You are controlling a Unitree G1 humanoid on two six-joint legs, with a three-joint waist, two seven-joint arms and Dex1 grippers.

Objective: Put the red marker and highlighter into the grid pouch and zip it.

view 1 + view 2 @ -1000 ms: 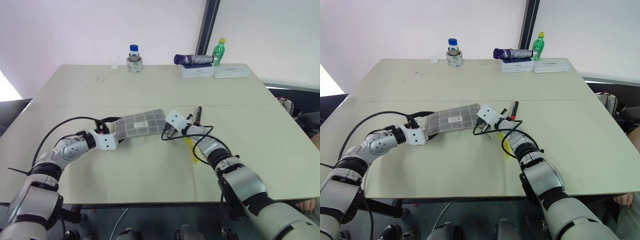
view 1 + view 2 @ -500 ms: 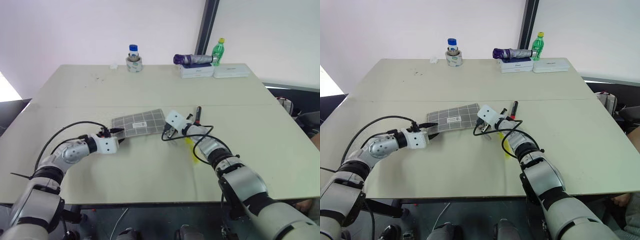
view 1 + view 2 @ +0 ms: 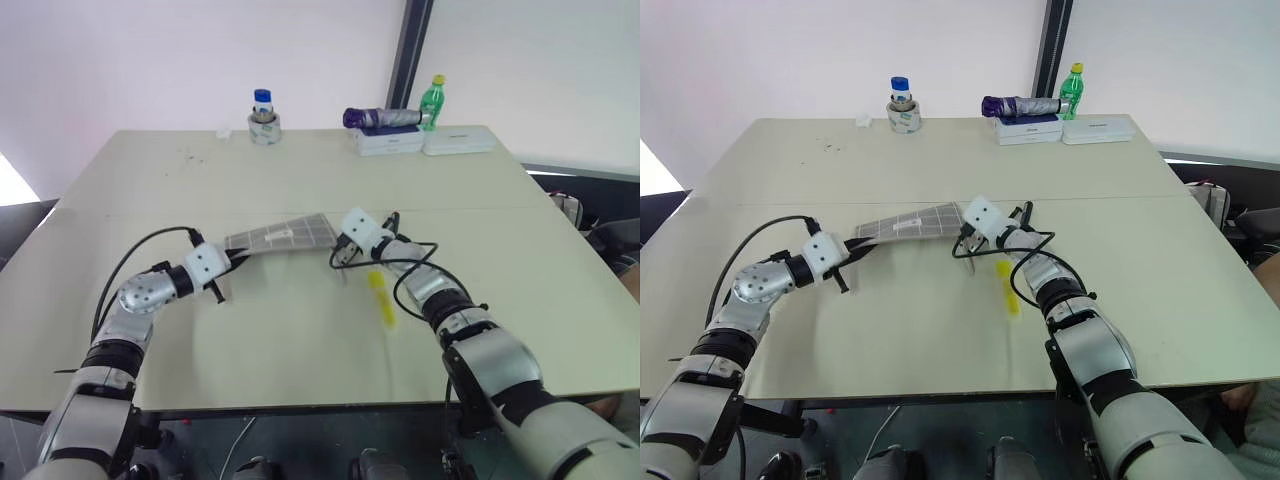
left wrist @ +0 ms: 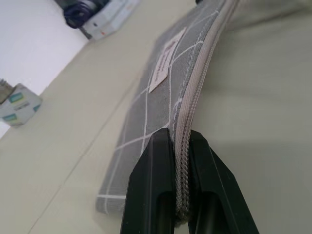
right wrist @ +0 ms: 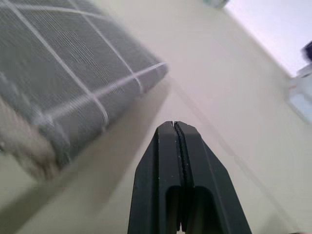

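I should open my right gripper, shut beside the end of the pouch's zipper [image 4: 189, 108], which is closed, then take the zipper pull [image 5: 23, 150] and draw the zipper open.
The grid pouch [image 3: 283, 233] is held tilted on its long edge above the table, its white label [image 4: 163, 66] facing sideways. My left gripper [image 4: 180, 139] is shut on the pouch's zipper edge at its left end, and the same gripper [image 3: 232, 262] shows from the head. My right gripper [image 5: 174, 127] is shut with nothing between its fingers, just off the pouch's right end [image 3: 341, 254]. The yellow highlighter [image 3: 381, 297] lies on the table in front of my right hand. Behind my right wrist only the red marker's [image 3: 395, 220] dark end shows.
At the table's far edge stand a blue-capped jar on a tape roll [image 3: 263, 116], a folded purple umbrella on white boxes [image 3: 385, 120], and a green bottle [image 3: 431, 92]. The table's front edge [image 3: 300, 405] is close to me.
My left gripper has shut on the pouch's zipper edge and rolled, turning the pouch up onto its edge. My right hand has risen a little, still shut.
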